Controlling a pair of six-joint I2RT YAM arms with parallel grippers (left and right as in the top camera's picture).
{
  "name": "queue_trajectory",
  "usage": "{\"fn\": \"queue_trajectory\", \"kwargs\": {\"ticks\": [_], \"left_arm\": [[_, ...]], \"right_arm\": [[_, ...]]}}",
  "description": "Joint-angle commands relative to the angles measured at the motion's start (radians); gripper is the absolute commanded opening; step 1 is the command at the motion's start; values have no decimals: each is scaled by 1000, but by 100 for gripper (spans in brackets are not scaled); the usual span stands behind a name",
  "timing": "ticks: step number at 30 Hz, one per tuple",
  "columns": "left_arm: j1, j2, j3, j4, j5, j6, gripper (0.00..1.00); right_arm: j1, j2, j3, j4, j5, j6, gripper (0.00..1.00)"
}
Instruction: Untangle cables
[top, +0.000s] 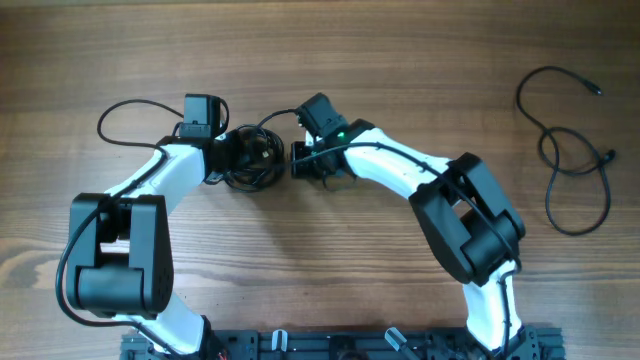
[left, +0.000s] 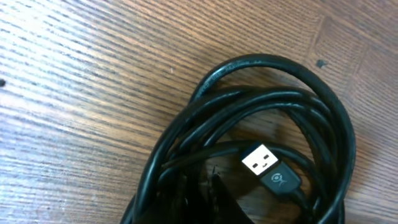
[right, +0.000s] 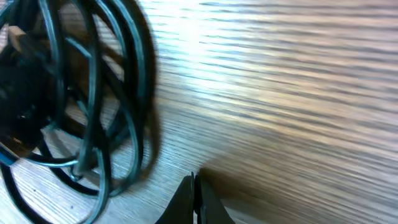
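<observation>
The coil is lying around my left gripper's tips (top: 236, 157) and my right gripper is empty next to it, so my right gripper should first pull the coil's near strands clear (top: 268, 172).
The cables show as a knotted coil of black cords (top: 250, 158) at the table's middle and as one loose strand (top: 572, 150) lying apart at the far right. In the left wrist view the coil (left: 261, 81) fills the lower middle and right of the frame, with a silver USB plug (left: 261, 158) inside it. My left gripper (left: 214, 177) is shut, its tips inside the coil with strands lying against its left finger. I cannot see a strand pinched between the fingers. My right gripper (right: 193, 186) is shut and empty, on bare wood just right of the coil (right: 93, 93).
The wooden table (top: 400, 60) runs all round. A black wire (top: 125, 112) fixed to the left wrist loops out to the left. Both arms reach in from the front edge and meet at the coil. The arms' base rail (top: 340, 345) lines the front edge.
</observation>
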Motion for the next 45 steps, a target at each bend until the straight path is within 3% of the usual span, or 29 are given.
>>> {"fn": "queue_trajectory", "kwargs": {"ticks": [1,4,6,9,13,18,24,28,33,36,38,41,45], "left_arm": [[5,8,10,23,187,36,15],[22,-35,50,-14,390,110,15],[36,-94,51,-32,384,117,15],[56,-120,50,-65,266,108,17],[58,-112,37,-108,-104,-76,19],[59,-41,34,-88,-83,-76,22],[60,-31,35,-82,-53,-76,23],[60,-31,35,-79,24,-74,23],[60,-31,35,-73,59,-68,23],[60,-31,35,-70,70,-68,23],[60,-31,35,-71,69,-68,23],[60,-31,35,-70,69,-68,23],[60,-31,35,-63,70,-68,23]], "right_arm": [[-57,-56,-6,-5,-198,-109,4],[-61,-117,-6,-11,-203,-162,4],[-54,-140,-6,6,-203,-164,5],[-30,-134,-6,78,-202,-185,4],[62,-124,-6,218,-63,-220,5],[143,-61,-6,287,169,-177,4],[89,-18,-6,46,325,-92,4],[-4,-18,-6,-195,326,-111,4],[-126,-30,25,-404,298,-214,4],[-146,-58,159,-524,145,-343,4],[-142,-86,219,-589,141,-343,7],[-126,-124,273,-663,126,-339,25],[-70,-124,267,-671,90,-349,26]]}}
